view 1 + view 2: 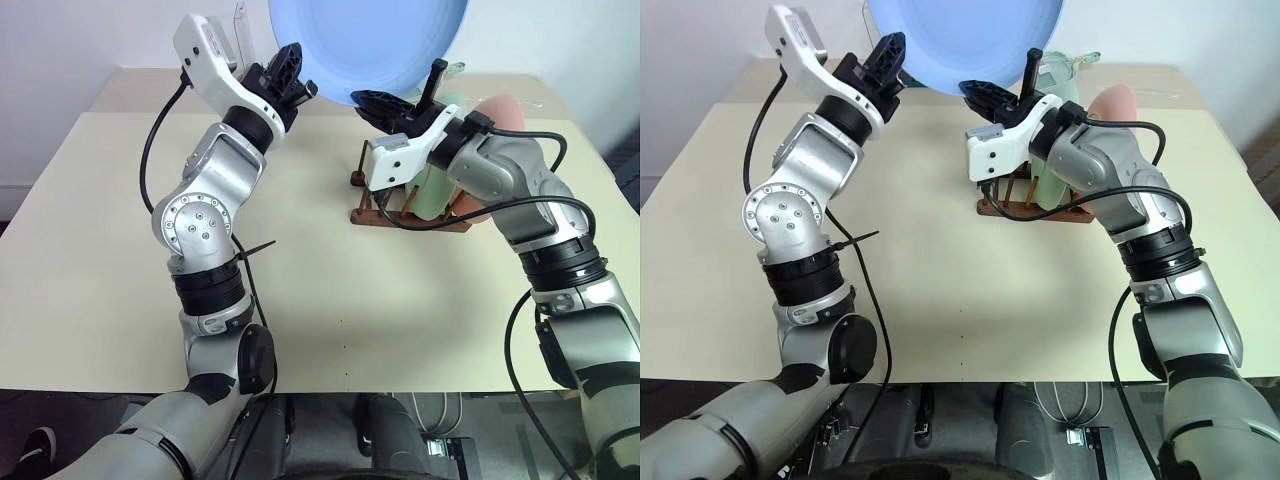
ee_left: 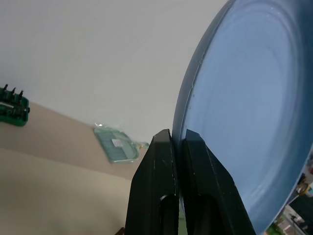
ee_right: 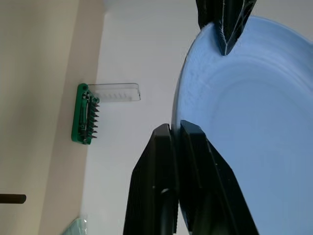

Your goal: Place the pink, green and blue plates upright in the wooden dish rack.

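Note:
I should let go of the plate's rim with my left gripper before my right gripper turns and lowers the plate, because both grippers hold the blue plate point(image 1: 370, 42) crosswise to the rack's slots point(image 1: 374, 205).
The blue plate point(image 1: 370, 40) is held up in the air above the far side of the table, gripped from both sides. My left gripper point(image 1: 300, 88) is shut on its left rim, seen close in the left wrist view point(image 2: 177, 134). On the lower right rim my right gripper point(image 1: 372, 100) is shut as well point(image 3: 176, 128). The wooden dish rack point(image 1: 375, 215) stands on the table below and behind my right arm. A green plate point(image 1: 437, 185) and a pink plate point(image 1: 500, 108) stand upright in it, partly hidden by that arm.
A green bit holder point(image 3: 84, 115) with a clear lid lies on the far table near the wall. A clear greenish plastic piece point(image 2: 116, 147) lies further along that far side. The beige table point(image 1: 330, 300) stretches toward me in front of the rack.

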